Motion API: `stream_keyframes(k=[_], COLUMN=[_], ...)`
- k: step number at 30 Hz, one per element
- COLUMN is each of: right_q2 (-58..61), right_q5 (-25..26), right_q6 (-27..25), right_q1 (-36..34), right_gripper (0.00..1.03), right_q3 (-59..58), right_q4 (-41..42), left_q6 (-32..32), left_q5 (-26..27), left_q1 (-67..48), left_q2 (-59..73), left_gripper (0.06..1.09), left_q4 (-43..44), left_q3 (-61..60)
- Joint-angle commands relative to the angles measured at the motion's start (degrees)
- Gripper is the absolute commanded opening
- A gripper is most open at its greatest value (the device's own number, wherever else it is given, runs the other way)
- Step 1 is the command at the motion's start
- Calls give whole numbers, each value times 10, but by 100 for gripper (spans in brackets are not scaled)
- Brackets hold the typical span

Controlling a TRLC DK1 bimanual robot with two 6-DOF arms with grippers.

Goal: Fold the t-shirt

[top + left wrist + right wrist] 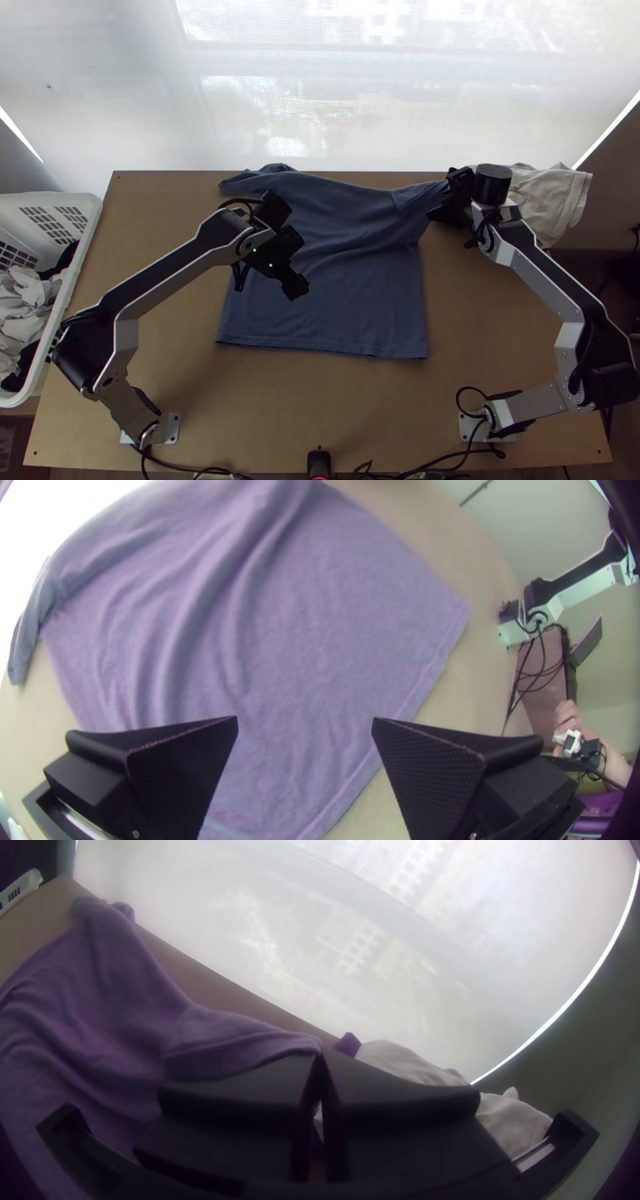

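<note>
My gripper will uncover a small print hidden underneath when it turns the blue t-shirt over, since the t-shirt's upper side looks plain across the chest.
The blue t-shirt lies mostly spread on the table, its hem towards the near edge, with wrinkles across its upper part. Its far left part is bunched. Over the shirt's left half is my left gripper. In the left wrist view, the left gripper stands open above the t-shirt, holding nothing. At the shirt's far right corner is my right gripper, where a sleeve is drawn out sideways. The right wrist view has the right gripper shut on the sleeve end of the t-shirt.
A white basket with clothes stands at the left edge. Light-coloured cloth lies at the far right corner, beside the right gripper. Bare table shows in front of the hem. Cables run along the near edge.
</note>
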Motion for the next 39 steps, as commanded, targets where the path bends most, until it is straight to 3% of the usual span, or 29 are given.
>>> stream_keyframes(k=[1, 9, 20, 39], right_q2=[-4, -4, -1, -3], right_q5=[0, 1, 1, 1], right_q6=[15, 40, 50, 67], right_q1=[3, 6, 3, -2], right_gripper=[3, 3, 3, 3], right_q3=[-5, -4, -5, -10], right_q4=[-2, -2, -2, -2], left_q6=[29, 50, 56, 17], left_q5=[-32, -63, -62, -86], left_q1=[-79, -151, -224, -298], left_q2=[43, 78, 147, 244], left_gripper=[103, 103, 103, 103], left_q4=[13, 56, 57, 121], left_q3=[6, 42, 123, 187])
